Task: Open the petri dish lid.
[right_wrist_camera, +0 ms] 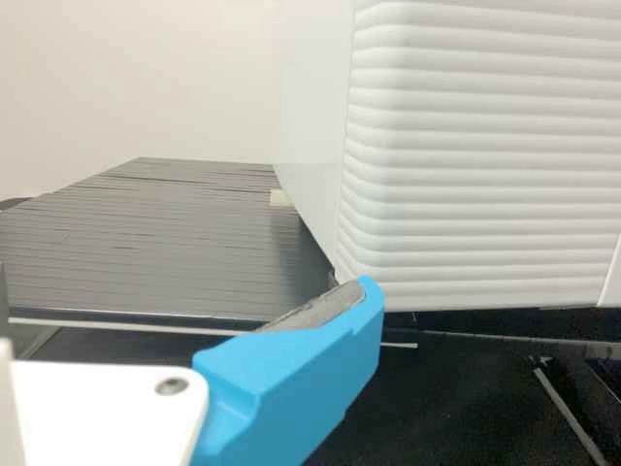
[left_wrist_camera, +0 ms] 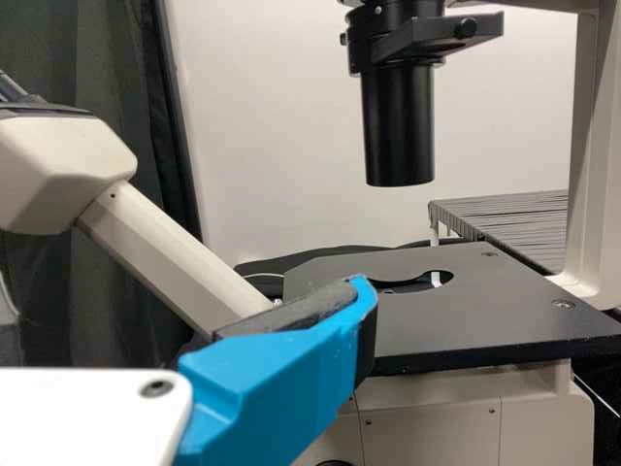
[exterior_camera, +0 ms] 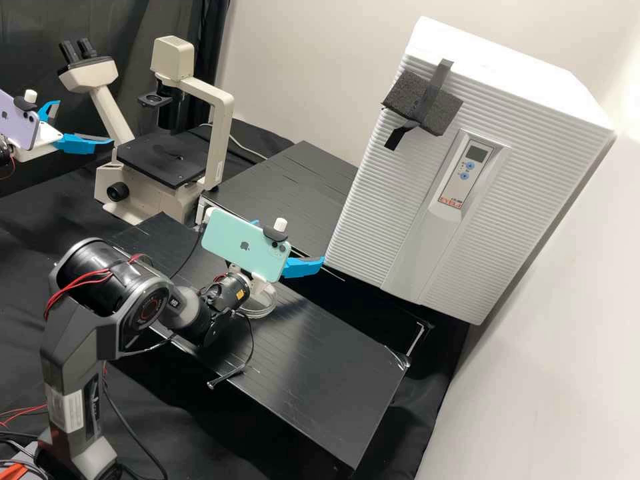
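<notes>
The petri dish's clear side shows layered rims point(exterior_camera: 263, 312), so the lid point(exterior_camera: 260, 299) will come straight off when I raise it, and the petri dish's base will stay behind.
In the high view my left gripper point(exterior_camera: 83, 123) is at the upper left, beside the microscope, its blue fingers apart with nothing between them. Over the black board, my right gripper point(exterior_camera: 289, 241) is also open and empty, partly hidden by its phone. Behind and below that wrist, a clear round petri dish point(exterior_camera: 258, 305) lies on the board, its near part covered by the arm; whether its lid is on I cannot tell. The left wrist view has one finger of my left gripper point(left_wrist_camera: 281, 374) before the microscope stage. One finger of my right gripper point(right_wrist_camera: 296, 374) shows near the white cabinet's corner.
The microscope point(exterior_camera: 162, 160) stands at the back left. A large white cabinet point(exterior_camera: 373, 200) rises at the right, with dark foam point(exterior_camera: 423, 103) taped to it. The black board point(exterior_camera: 320, 360) extends forward of the right arm, and a second board point(exterior_camera: 293, 177) lies behind. Cables hang by the arm.
</notes>
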`<state>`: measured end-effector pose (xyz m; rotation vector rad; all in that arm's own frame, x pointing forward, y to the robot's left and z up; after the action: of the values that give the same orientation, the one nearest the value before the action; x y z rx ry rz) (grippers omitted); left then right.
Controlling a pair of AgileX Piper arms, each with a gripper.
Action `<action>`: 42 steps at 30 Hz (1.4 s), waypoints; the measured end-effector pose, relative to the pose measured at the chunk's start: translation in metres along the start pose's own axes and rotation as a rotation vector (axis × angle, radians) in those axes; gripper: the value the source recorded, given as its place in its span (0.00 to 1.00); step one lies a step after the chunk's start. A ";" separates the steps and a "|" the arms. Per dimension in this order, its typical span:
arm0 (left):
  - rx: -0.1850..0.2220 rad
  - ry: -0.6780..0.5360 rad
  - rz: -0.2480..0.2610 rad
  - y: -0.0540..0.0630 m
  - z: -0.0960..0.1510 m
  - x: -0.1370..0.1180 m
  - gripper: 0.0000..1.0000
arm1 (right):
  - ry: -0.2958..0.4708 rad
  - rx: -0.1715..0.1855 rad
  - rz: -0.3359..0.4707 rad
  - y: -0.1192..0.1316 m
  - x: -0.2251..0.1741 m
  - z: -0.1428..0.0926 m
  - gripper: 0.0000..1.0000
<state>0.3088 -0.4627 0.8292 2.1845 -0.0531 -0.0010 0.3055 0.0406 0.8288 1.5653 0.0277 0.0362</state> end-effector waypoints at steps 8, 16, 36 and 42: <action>0.000 0.000 0.000 0.000 0.000 0.000 1.00 | -0.001 0.000 -0.001 -0.001 -0.001 0.001 1.00; 0.000 0.000 0.000 0.000 0.000 0.000 1.00 | 0.033 0.000 0.062 0.005 -0.046 0.000 1.00; 0.000 0.000 0.000 0.000 0.000 0.000 1.00 | 0.061 0.005 0.078 -0.009 -0.132 0.012 1.00; 0.000 0.000 0.000 0.000 0.000 0.000 1.00 | 0.093 0.006 0.080 -0.009 -0.133 0.007 1.00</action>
<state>0.3088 -0.4627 0.8292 2.1845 -0.0531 -0.0010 0.1725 0.0280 0.8194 1.5690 0.0383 0.1714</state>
